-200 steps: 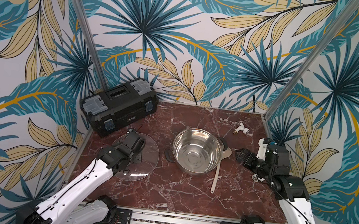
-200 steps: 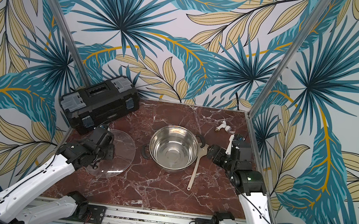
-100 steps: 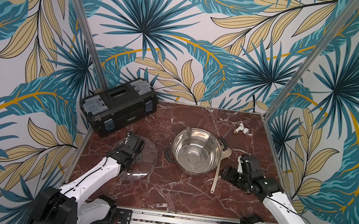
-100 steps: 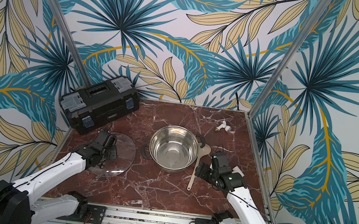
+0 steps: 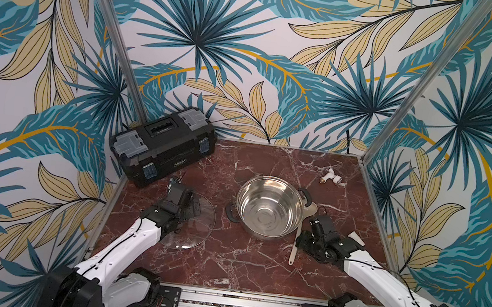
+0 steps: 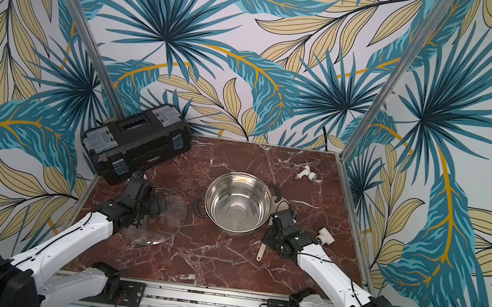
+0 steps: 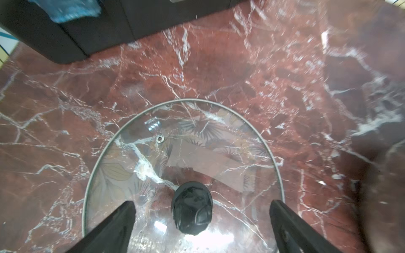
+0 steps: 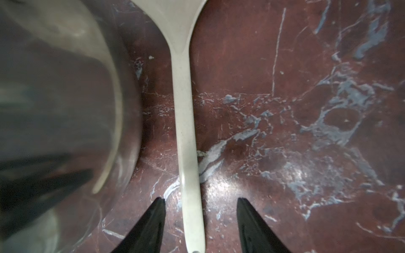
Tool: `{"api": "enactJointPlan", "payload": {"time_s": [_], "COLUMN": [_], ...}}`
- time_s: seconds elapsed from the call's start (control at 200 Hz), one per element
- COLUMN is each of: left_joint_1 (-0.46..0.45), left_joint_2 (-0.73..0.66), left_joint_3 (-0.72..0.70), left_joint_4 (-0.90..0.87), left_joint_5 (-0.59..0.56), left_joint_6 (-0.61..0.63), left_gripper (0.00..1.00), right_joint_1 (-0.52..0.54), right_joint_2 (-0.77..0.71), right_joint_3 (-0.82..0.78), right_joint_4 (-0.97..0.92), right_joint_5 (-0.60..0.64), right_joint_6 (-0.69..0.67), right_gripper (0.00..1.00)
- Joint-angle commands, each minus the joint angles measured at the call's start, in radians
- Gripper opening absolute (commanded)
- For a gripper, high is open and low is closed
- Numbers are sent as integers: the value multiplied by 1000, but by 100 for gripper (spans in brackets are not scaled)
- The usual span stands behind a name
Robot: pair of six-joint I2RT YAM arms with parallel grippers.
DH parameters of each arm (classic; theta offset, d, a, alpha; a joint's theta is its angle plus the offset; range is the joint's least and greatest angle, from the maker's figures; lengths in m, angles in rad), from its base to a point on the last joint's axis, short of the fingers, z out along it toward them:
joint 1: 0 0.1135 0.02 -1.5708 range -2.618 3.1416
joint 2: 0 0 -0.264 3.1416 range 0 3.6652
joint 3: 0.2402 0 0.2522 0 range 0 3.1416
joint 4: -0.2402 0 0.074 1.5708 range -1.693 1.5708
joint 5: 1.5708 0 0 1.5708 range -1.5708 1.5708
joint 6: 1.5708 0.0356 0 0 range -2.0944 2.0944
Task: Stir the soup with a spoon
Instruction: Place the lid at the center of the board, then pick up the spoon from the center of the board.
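The glass lid lying clear (image 5: 198, 228) of the open pot leaves the way free, so my left gripper keeps moving up from the glass lid and closes on the spoon's handle (image 5: 294, 253).
The steel pot (image 5: 269, 209) (image 6: 238, 203) stands mid-table with bare metal inside; no soup shows. To its right the cream spoon (image 5: 293, 252) (image 6: 260, 254) lies flat, bowl end by the pot's handle. My right gripper (image 5: 301, 237) (image 8: 200, 199) is low over the table, open, one finger on each side of the spoon's handle (image 8: 185, 131), with a gap on both sides. My left gripper (image 5: 189, 205) (image 7: 201, 202) is open wide over the glass lid (image 5: 193, 228) (image 7: 197, 142); the lid's black knob (image 7: 192, 211) sits untouched between its fingers.
A black toolbox (image 5: 162, 143) fills the back left corner. One white pipe fitting (image 5: 332, 177) lies at the back right, another (image 5: 356, 238) just right of my right arm. The pot wall (image 8: 65, 98) is close beside the spoon handle.
My left gripper has opened off the lid's knob, leaving the lid on the table. My right arm has swung down from the right side to the spoon handle, its jaws narrowing around it.
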Motion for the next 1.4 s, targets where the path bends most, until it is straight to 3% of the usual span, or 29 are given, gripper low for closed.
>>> {"api": "enactJointPlan", "payload": {"time_s": [0.0,0.26,0.416,0.551,0.831,1.042,1.187,1.397], "left_joint_1": [6,6,6,4,5,4,2,-15], "left_joint_2": [-82,-206,-249,-273,-282,-282,-280,-281], "left_joint_3": [13,36,54,75,119,145,158,160], "left_joint_4": [-43,-108,-127,-138,-135,-128,-109,4], "left_joint_5": [21,46,48,50,70,125,196,343], "left_joint_6": [-16,-27,-39,-49,-49,-32,-18,30], "left_gripper": [100,100,100,100,100,100,100,100], "right_joint_1": [14,44,49,54,53,54,52,43], "right_joint_2": [57,134,184,188,143,70,-3,-100], "right_joint_3": [-12,-7,-2,-13,-45,-61,-45,33], "right_joint_4": [82,124,99,90,85,25,-49,-219], "right_joint_5": [42,107,147,166,174,215,264,322], "right_joint_6": [43,84,116,143,190,264,268,228], "right_gripper": [56,54,60,59,34,10,0,0]}}
